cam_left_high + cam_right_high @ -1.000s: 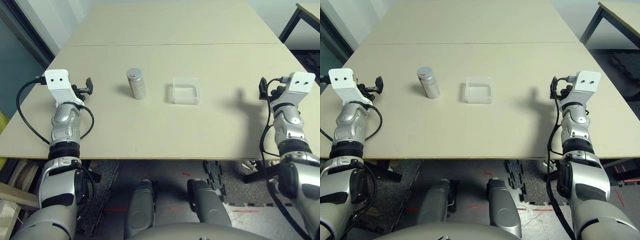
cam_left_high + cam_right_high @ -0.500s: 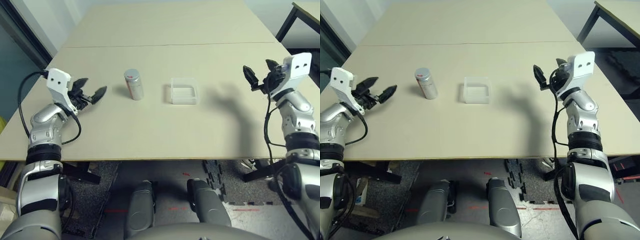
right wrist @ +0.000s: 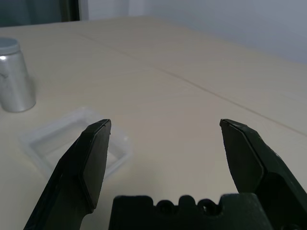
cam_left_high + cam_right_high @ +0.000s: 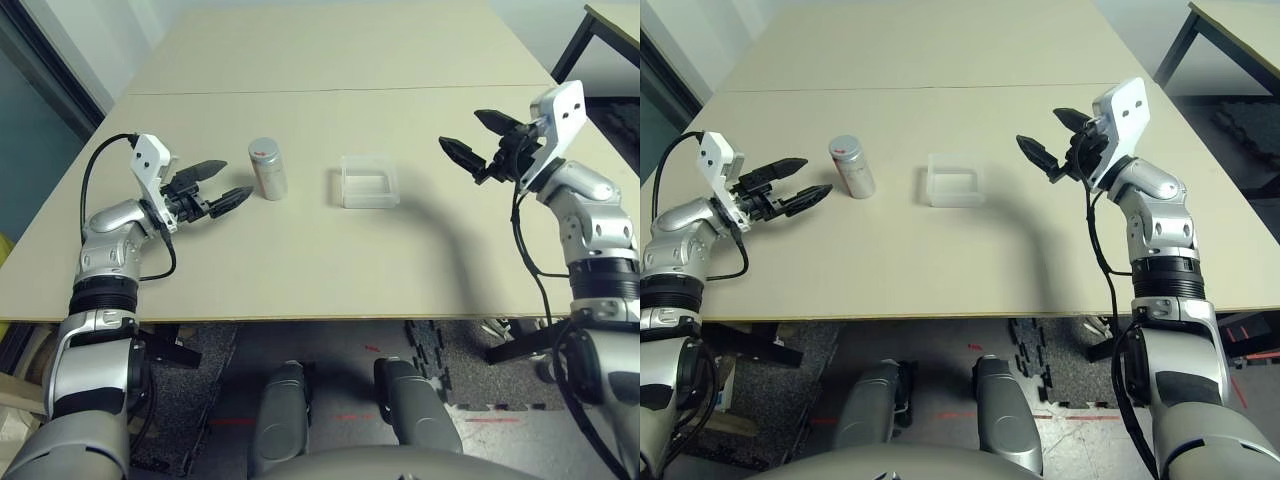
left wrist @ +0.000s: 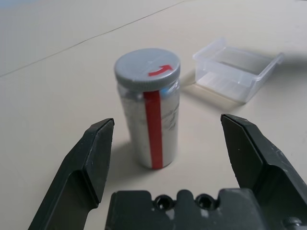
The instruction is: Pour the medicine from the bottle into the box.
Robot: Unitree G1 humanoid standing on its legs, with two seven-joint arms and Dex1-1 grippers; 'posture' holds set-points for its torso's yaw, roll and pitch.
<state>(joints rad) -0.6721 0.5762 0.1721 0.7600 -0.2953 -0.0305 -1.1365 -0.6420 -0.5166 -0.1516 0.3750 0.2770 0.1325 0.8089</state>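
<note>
My right gripper will twist the ridged grey cap (image 4: pixel 264 149) off completely when it turns the cap, because a curved red arrow (image 5: pixel 160 70) marks it.
The bottle (image 4: pixel 267 168) stands upright on the table, silvery-white with a red stripe and its grey cap on. To its right lies the clear plastic box (image 4: pixel 368 181), shallow and square. My left gripper (image 4: pixel 222 180) is open just left of the bottle, its fingers pointing at it without touching. In the left wrist view the bottle (image 5: pixel 149 108) stands a little beyond the fingertips, between them. My right gripper (image 4: pixel 476 137) hangs open above the table, to the right of the box and apart from it. The medicine is hidden inside the bottle.
A seam (image 4: pixel 340 91) crosses the beige table behind the bottle and box. A dark table leg (image 4: pixel 567 52) stands at the far right. A black cable (image 4: pixel 95 170) loops from my left wrist.
Both arms have swung inward. The left gripper moved right, close to the bottle. The right gripper moved left toward the box. Bottle and box stayed put.
</note>
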